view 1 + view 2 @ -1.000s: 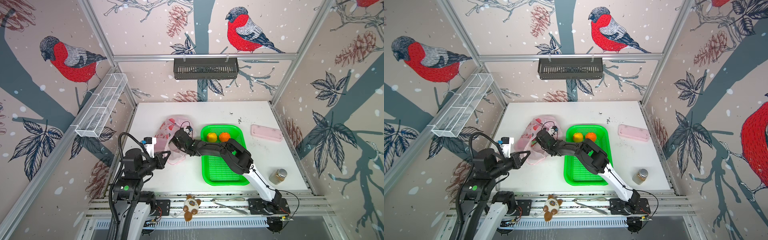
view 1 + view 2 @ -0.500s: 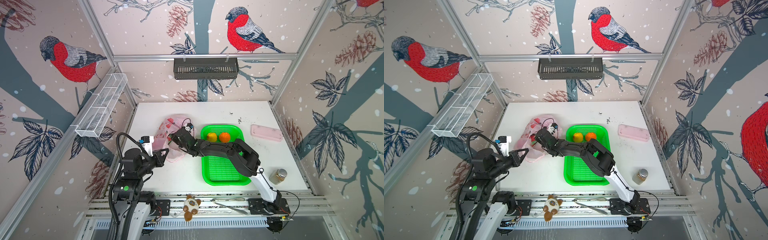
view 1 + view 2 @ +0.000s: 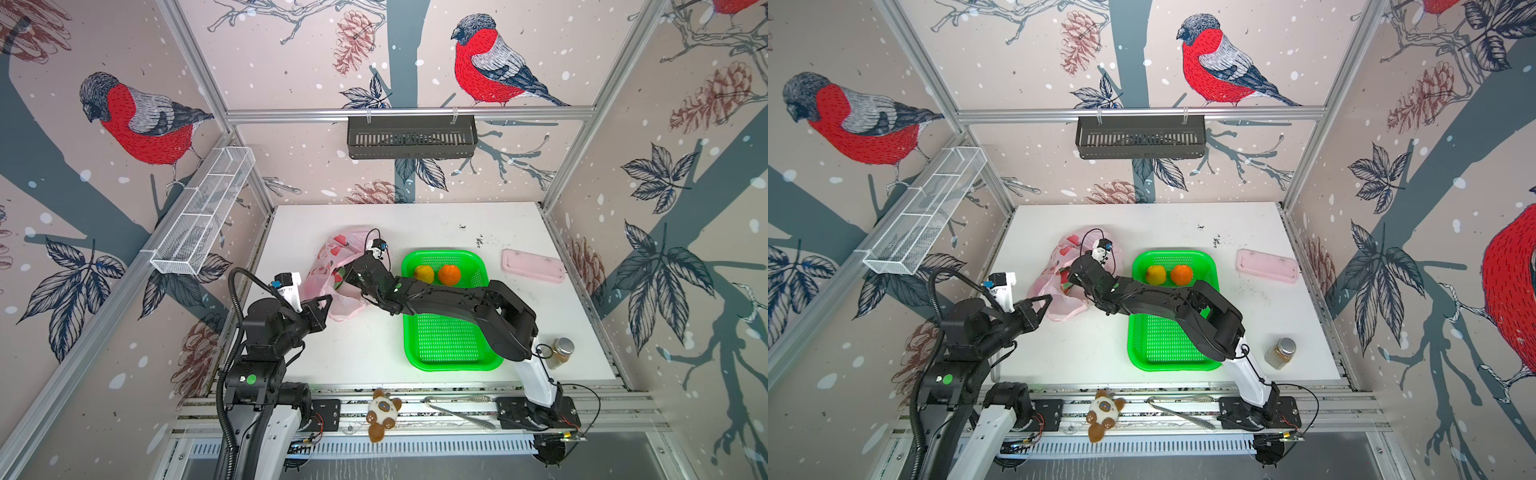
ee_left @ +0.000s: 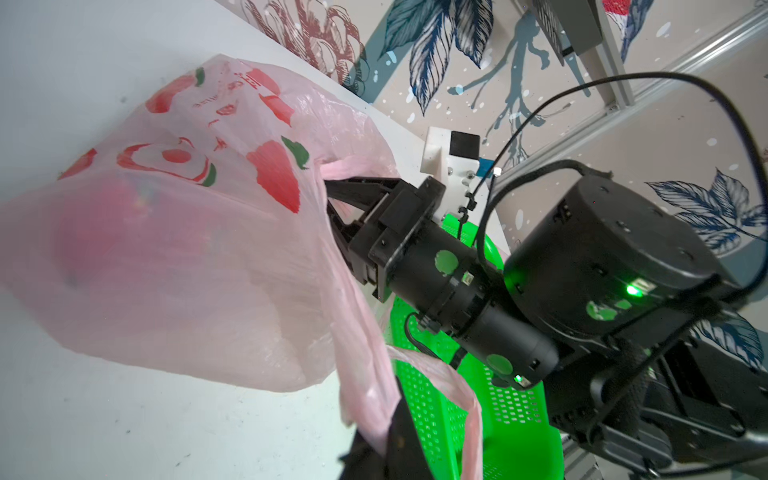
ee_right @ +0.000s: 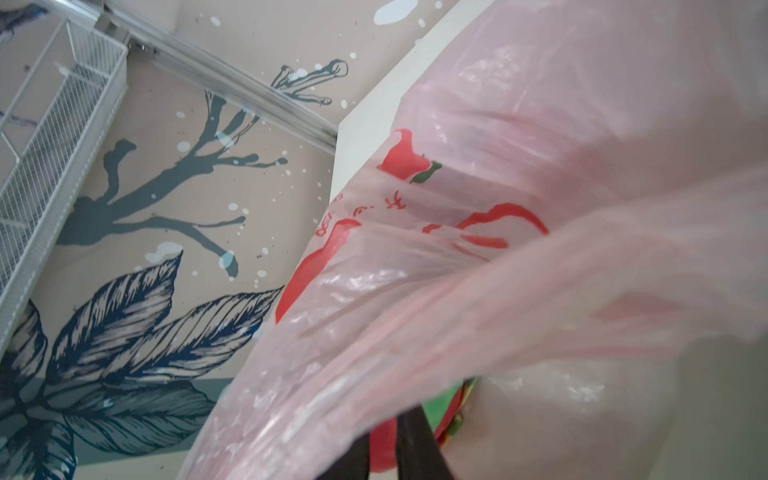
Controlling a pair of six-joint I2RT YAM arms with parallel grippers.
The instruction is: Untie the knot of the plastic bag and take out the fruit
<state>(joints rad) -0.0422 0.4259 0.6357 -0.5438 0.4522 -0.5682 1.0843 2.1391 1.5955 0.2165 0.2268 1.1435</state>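
Observation:
The bag's film (image 5: 384, 364) is hanging across the dragon fruit at my right gripper, so my left gripper should pull the bag's handle strip (image 4: 364, 392) back and make the bag's opening wider.
The pale pink plastic bag (image 3: 328, 257) (image 3: 1062, 254) (image 4: 187, 249) lies on the white table, left of the green basket. My left gripper (image 3: 328, 297) (image 3: 1048, 297) (image 4: 386, 436) is shut on one of its handle strips and pulls it taut. My right gripper (image 3: 343, 281) (image 3: 1068, 279) (image 5: 386, 428) reaches into the bag's mouth. Its fingers (image 4: 357, 187) stand close together on a red, green-scaled dragon fruit (image 5: 384, 453). More reddish fruit (image 4: 95, 232) shows through the film. A yellow ball (image 3: 424, 273) and an orange ball (image 3: 449, 274) rest in the basket. The knot is out of view.
The green basket (image 3: 449, 353) sits under my right arm. A flat pink case (image 3: 533, 266) lies at the right, with a glass jar (image 3: 561, 353) near the front right edge. A plush toy (image 3: 384, 413) and metal tongs (image 3: 457, 409) lie on the front rail.
My right gripper has risen, staying at the bag's mouth. The left gripper keeps its hold on the handle strip and has barely moved.

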